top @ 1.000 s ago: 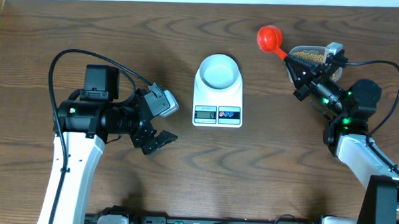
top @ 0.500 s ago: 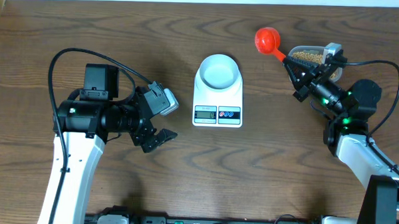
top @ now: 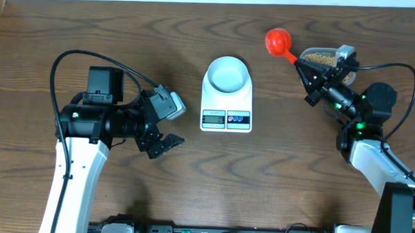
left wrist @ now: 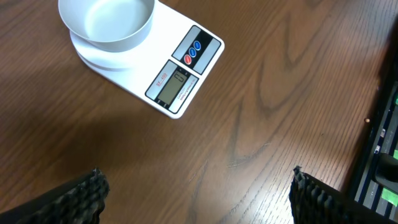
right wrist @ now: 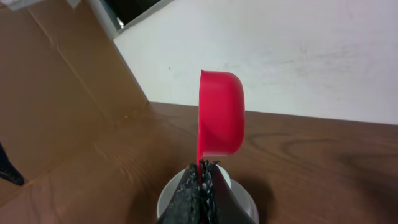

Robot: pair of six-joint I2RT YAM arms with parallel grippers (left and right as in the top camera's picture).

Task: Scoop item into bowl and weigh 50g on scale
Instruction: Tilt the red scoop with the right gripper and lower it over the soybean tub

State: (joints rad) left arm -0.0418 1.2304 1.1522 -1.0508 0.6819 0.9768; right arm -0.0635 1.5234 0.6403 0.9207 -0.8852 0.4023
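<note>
Next, I swing my right gripper back and dip the red scoop (top: 278,41) into the tan beans (top: 319,59), as the scoop hangs empty on the bowl's side of the tub.
The pale bowl (top: 228,73) stands empty on the white scale (top: 226,117) at the table's middle; both also show in the left wrist view, the bowl (left wrist: 106,22) and the scale (left wrist: 180,78). My right gripper (top: 304,62) is shut on the handle of a red scoop (top: 278,41), held in the air to the right of the bowl. In the right wrist view the scoop (right wrist: 221,121) stands on edge above the shut fingers (right wrist: 200,178); no beans show in it. The tan beans (top: 321,58) lie in a clear tub partly hidden behind the right gripper. My left gripper (top: 161,144) is open and empty, left of the scale, its fingers (left wrist: 199,199) wide apart.
Bare brown wooden tabletop (top: 275,167) surrounds the scale. A white wall (right wrist: 323,50) and cardboard (right wrist: 56,93) lie beyond the table's far edge. A black rail with cables (left wrist: 382,155) runs along the front edge.
The red scoop has shifted slightly to the left with my right gripper. The left arm has not moved.
</note>
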